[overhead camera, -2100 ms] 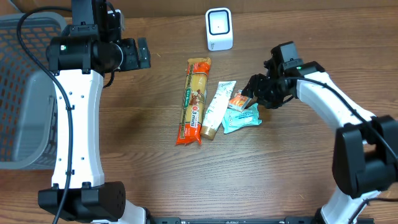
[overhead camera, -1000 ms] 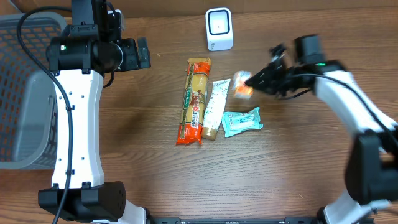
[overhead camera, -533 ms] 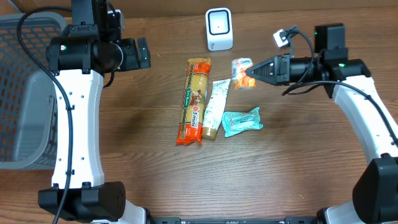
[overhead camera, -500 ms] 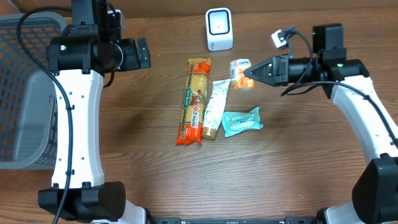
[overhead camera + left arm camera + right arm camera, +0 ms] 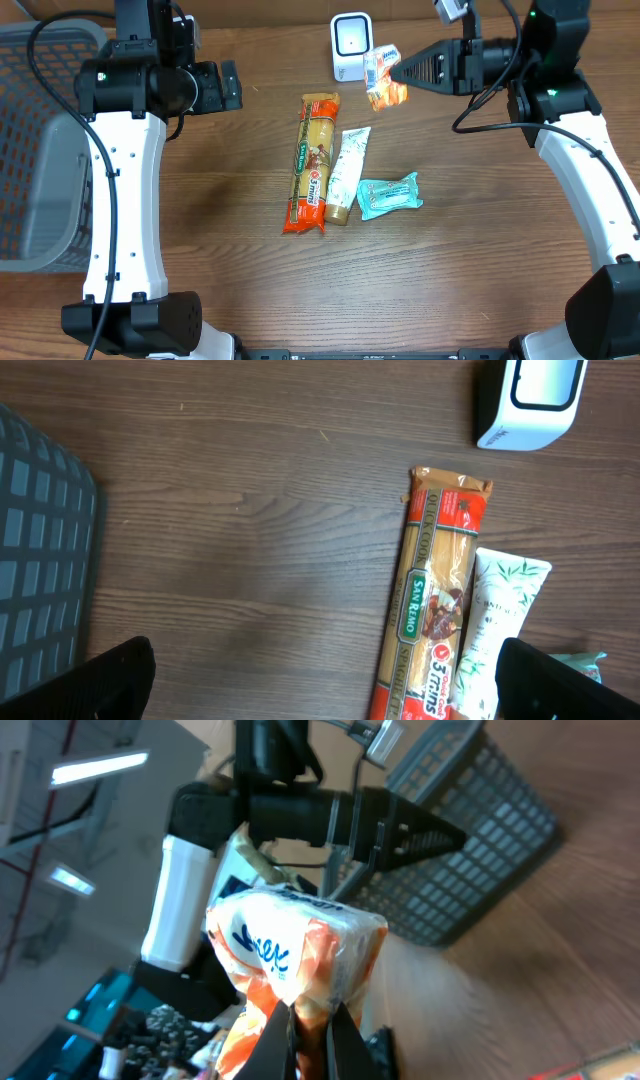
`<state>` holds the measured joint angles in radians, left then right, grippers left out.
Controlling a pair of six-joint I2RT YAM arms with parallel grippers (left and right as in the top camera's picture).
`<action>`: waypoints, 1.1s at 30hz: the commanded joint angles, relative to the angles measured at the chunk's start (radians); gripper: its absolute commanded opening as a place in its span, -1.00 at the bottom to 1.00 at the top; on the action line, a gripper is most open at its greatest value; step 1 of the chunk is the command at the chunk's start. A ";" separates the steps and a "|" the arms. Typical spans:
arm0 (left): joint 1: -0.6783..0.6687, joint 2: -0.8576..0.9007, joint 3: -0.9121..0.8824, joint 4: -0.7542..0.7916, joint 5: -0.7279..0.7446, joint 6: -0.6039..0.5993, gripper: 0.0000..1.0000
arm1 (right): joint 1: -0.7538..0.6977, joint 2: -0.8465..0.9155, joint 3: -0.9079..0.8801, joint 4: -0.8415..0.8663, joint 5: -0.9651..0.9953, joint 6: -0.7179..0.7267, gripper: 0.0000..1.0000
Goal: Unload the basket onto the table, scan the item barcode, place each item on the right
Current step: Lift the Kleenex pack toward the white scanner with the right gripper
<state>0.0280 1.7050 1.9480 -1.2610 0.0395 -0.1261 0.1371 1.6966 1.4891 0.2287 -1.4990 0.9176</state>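
Note:
I should turn the tissue packet (image 5: pixel 382 77) with my right gripper to face the scanner's window (image 5: pixel 352 36), because the packet hangs beside the scanner and points across the table.
A small orange-and-white tissue packet (image 5: pixel 383 78) hangs in the air just right of the white barcode scanner (image 5: pixel 350 45) at the back of the table. My right gripper (image 5: pixel 398 72) is shut on the packet's right end and points left toward the scanner. In the right wrist view the packet (image 5: pixel 300 945) fills the middle, pinched at its lower edge between the fingers of the gripper (image 5: pixel 308 1025). My left gripper (image 5: pixel 230 87) stands wide open over the back left of the table. Between its fingertips (image 5: pixel 125 678) there are bare wood, the spaghetti pack and the white tube, and the scanner (image 5: pixel 528 400) shows at the top right.
A long spaghetti pack (image 5: pixel 312 162), a white tube (image 5: pixel 346 175) and a teal packet (image 5: pixel 390 193) lie side by side mid-table. A grey mesh basket (image 5: pixel 40 150) stands at the left edge. The left arm's white column rises along the left side.
My right gripper has carried the tissue packet up and toward the back, from beside the teal packet to right next to the scanner. The left arm has not moved.

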 commanded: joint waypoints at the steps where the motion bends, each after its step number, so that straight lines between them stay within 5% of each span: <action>1: 0.003 0.003 0.000 0.002 -0.006 0.018 0.99 | -0.003 -0.002 0.017 0.107 -0.002 0.339 -0.93; 8: 0.003 0.003 0.000 0.001 -0.006 0.018 0.99 | -0.003 0.005 0.017 0.172 0.039 0.298 -0.93; 14: 0.003 0.003 0.000 0.002 -0.006 0.018 0.99 | 0.030 0.034 0.016 -0.130 0.113 -0.011 -0.93; 20: 0.003 0.003 0.000 0.002 -0.006 0.018 0.99 | 0.074 0.034 0.016 -0.730 0.742 -0.451 -0.93; 27: 0.003 0.003 0.000 0.002 -0.006 0.018 0.99 | 0.129 0.034 0.184 -0.975 1.188 -0.606 -0.93; 33: 0.003 0.003 0.000 0.002 -0.006 0.018 0.99 | 0.270 0.034 0.352 -0.955 1.628 -0.842 -0.93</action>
<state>0.0280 1.7050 1.9472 -1.2610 0.0399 -0.1261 0.3191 1.7458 1.7824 -0.7639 -0.2314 0.2752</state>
